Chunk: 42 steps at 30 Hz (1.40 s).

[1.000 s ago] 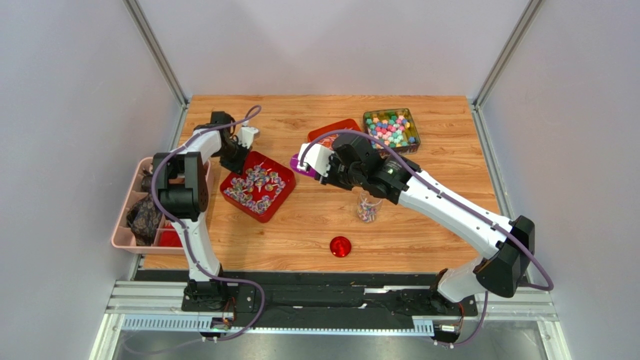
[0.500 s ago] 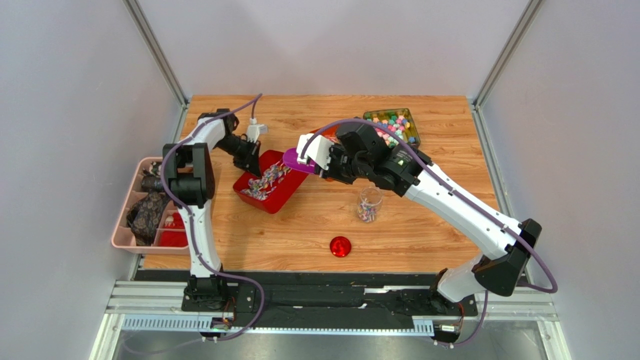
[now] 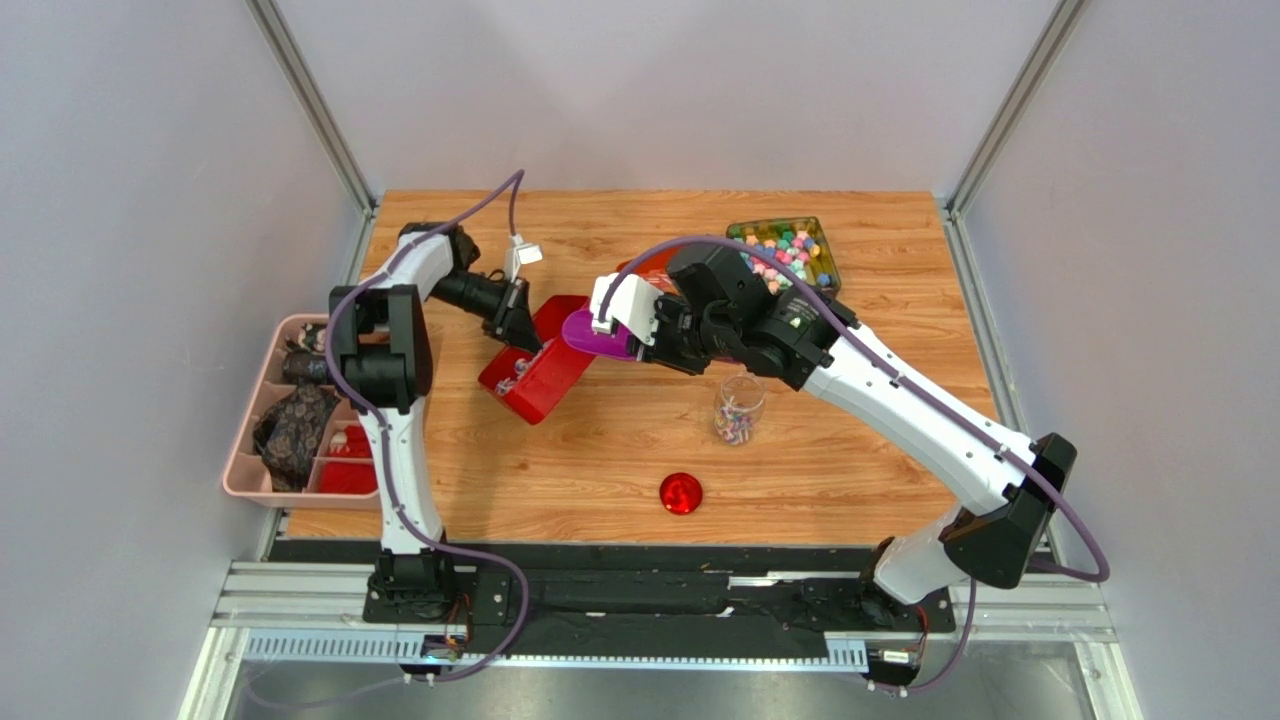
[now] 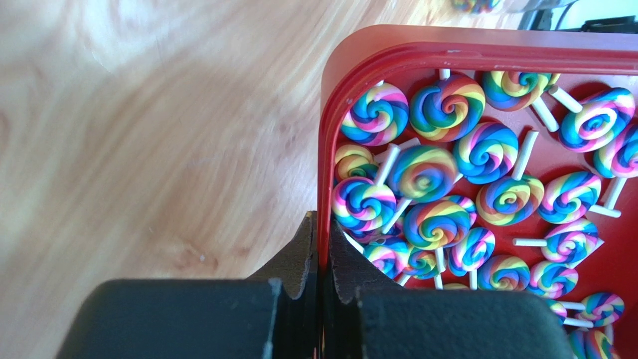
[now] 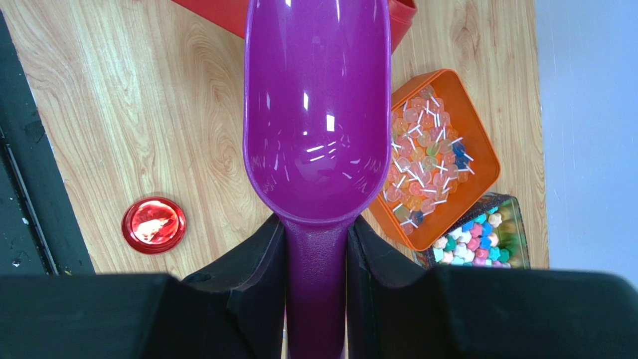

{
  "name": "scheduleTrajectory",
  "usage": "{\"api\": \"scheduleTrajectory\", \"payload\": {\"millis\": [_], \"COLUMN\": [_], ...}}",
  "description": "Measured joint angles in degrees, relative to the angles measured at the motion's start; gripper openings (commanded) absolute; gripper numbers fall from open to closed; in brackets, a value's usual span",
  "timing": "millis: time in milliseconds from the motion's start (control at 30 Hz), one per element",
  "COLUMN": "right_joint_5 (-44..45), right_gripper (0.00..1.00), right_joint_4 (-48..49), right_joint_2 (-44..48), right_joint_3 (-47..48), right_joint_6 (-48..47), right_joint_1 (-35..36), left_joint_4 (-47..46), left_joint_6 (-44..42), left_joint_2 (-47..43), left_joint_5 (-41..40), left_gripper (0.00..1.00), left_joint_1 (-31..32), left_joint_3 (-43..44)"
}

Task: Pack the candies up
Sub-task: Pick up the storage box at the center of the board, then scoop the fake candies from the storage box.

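Note:
The red tray is tilted up on edge (image 3: pixel 559 366) next to the scoop's empty bowl, so my left gripper should make the tray level before my right gripper scoops up the rainbow lollipops (image 3: pixel 514 375).
My left gripper (image 3: pixel 511 311) is shut on the rim of a red tray (image 3: pixel 537 375) and holds it tilted up on edge. The left wrist view shows its jaws (image 4: pixel 320 254) clamping the red wall (image 4: pixel 449 51), with rainbow swirl lollipops (image 4: pixel 449 179) heaped inside. My right gripper (image 3: pixel 649 333) is shut on the handle of a purple scoop (image 3: pixel 597 333), whose empty bowl (image 5: pixel 318 112) hangs right beside the tray. A glass jar (image 3: pixel 736 408) with small mixed-colour candies stands under the right arm. I cannot make out any twist-wrapped sweets.
A round red lid (image 3: pixel 681 492) lies near the front, also in the right wrist view (image 5: pixel 153 224). An orange tray of small lollipops (image 5: pixel 449 149) and a green tin of mixed sweets (image 3: pixel 784 248) sit at the back. A pink organiser (image 3: pixel 286 435) stands off the table's left edge.
My left gripper has raised the red tray from flat to steeply tilted, and the lollipops have slid to its low side. The scoop has moved slightly left, against the tray.

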<state>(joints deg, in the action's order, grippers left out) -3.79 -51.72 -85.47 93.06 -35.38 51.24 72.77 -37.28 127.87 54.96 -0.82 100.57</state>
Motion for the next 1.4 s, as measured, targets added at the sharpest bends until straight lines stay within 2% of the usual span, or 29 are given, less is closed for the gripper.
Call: {"api": "scheduleTrajectory", "payload": {"millis": [133,200,367,567,733,967,1167,1400], "right_joint_5": [-0.17,-0.11,1.84,9.31,14.21,20.5,23.61,30.93], "right_gripper": [0.0,0.0,0.0,0.0,0.0,0.0,0.0,0.0], "right_joint_4": [0.0,0.04,0.11,0.37,0.55,1.84,2.78,2.73], "right_joint_2": [0.0,0.0,-0.59,-3.98,-6.58,-8.33,-8.68,-12.2], "right_joint_3": [0.04,0.04,0.92,3.98,4.57,6.4,9.2,9.97], "right_joint_6": [0.0,0.0,0.09,-0.46,-1.75,-5.05,-6.19,-11.08], "right_joint_1": [0.0,0.0,0.07,1.46,3.19,6.49,7.76,10.88], "left_joint_4": [-1.11,-4.33,-16.79,-31.39,-43.45,-57.96,-62.2,-61.18], "left_joint_6": [0.96,3.74,11.72,19.32,24.44,29.99,33.05,33.4], "left_joint_2": [0.22,-0.68,-7.65,-18.25,-26.77,-32.76,-33.51,-33.46], "left_joint_5": [0.13,-1.64,-13.42,-23.63,-24.98,-22.77,-20.76,-31.8], "left_gripper": [0.0,0.0,0.0,0.0,0.0,0.0,0.0,0.0], "left_joint_1": [0.04,0.04,0.11,0.26,0.28,0.31,0.44,1.68], "left_joint_3": [0.48,-2.08,-11.85,-19.69,-27.65,-37.53,-39.89,-38.86]}}
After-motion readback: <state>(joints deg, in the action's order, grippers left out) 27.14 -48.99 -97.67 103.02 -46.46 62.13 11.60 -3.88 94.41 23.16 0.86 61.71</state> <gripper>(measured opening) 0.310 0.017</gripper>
